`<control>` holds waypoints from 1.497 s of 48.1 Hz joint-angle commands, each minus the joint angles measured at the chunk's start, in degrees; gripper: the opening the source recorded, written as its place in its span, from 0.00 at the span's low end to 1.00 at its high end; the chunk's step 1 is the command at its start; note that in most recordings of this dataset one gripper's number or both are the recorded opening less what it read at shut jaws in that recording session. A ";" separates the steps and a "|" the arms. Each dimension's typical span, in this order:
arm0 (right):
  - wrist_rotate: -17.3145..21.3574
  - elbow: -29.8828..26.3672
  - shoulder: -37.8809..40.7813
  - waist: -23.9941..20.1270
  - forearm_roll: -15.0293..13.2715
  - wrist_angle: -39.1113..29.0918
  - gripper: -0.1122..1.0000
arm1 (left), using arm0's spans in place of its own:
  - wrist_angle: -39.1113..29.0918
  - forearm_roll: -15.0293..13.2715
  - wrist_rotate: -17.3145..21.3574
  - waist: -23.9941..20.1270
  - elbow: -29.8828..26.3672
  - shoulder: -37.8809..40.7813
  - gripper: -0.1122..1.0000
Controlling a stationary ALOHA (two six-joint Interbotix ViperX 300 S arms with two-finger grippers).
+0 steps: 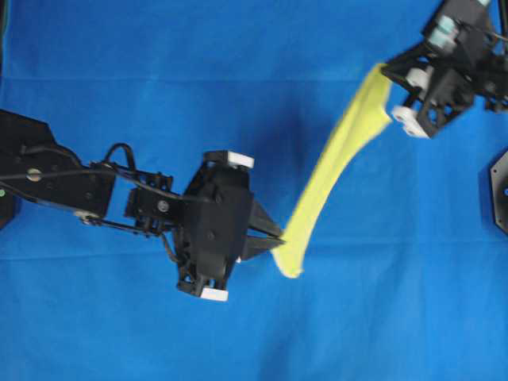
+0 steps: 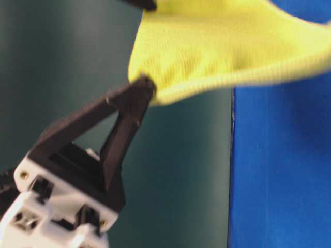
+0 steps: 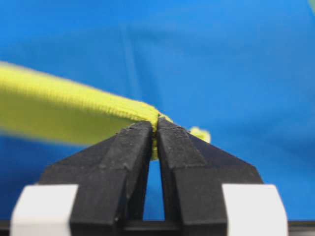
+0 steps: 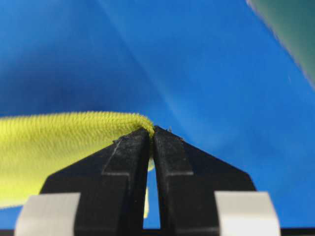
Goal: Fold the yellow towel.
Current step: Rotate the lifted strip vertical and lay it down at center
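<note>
Next, my right gripper swings outward together with my left gripper to lay the yellow towel flat on the blue cloth (image 1: 286, 171), because the towel is hanging as a narrow band (image 1: 337, 147).
The yellow towel (image 1: 333, 163) hangs as a narrow stretched band above the blue cloth, running from lower middle to upper right in the overhead view. My left gripper (image 1: 278, 238) is shut on its lower end, with the hem pinched between the black fingertips (image 3: 140, 135). My right gripper (image 1: 386, 73) is shut on the upper end of the yellow towel (image 4: 64, 132), which trails off to the left in the right wrist view. In the table-level view the yellow towel (image 2: 222, 46) fills the top, with a black finger (image 2: 135, 95) at its left corner.
The blue cloth surface (image 1: 159, 63) covers the whole table. A black mount (image 1: 498, 190) sits at the right edge of the overhead view. A dark green wall (image 2: 62, 62) stands behind the table in the table-level view.
</note>
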State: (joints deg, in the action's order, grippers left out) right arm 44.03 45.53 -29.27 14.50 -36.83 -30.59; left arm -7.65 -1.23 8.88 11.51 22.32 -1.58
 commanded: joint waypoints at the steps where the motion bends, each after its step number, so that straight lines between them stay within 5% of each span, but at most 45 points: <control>1: -0.09 -2.72 2.20 2.64 -1.32 3.08 0.14 | 3.16 -0.09 2.72 2.20 -2.11 0.35 0.13; 23: 0.00 -9.76 11.69 5.19 -3.08 11.60 0.14 | 7.91 -0.09 5.10 3.25 -5.62 7.21 0.13; 35: 0.53 -5.10 5.89 6.50 -3.08 10.28 0.14 | 10.63 -0.09 5.19 3.08 -7.56 9.93 0.13; 49: 1.14 2.81 -5.36 6.86 -2.20 1.23 0.14 | 11.25 -0.09 5.19 2.64 -21.01 21.97 0.13; 56: 1.23 5.19 -4.39 6.86 -2.11 2.20 0.14 | 8.17 -0.09 5.10 2.37 -24.61 24.52 0.13; 72: 1.14 0.09 11.78 6.86 -2.37 16.44 0.14 | 8.53 -0.26 2.90 2.46 -13.45 20.92 0.13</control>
State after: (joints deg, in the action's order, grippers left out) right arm 45.18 49.39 -21.27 19.86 -38.58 -17.93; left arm -0.26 -1.32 11.95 11.87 6.77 23.12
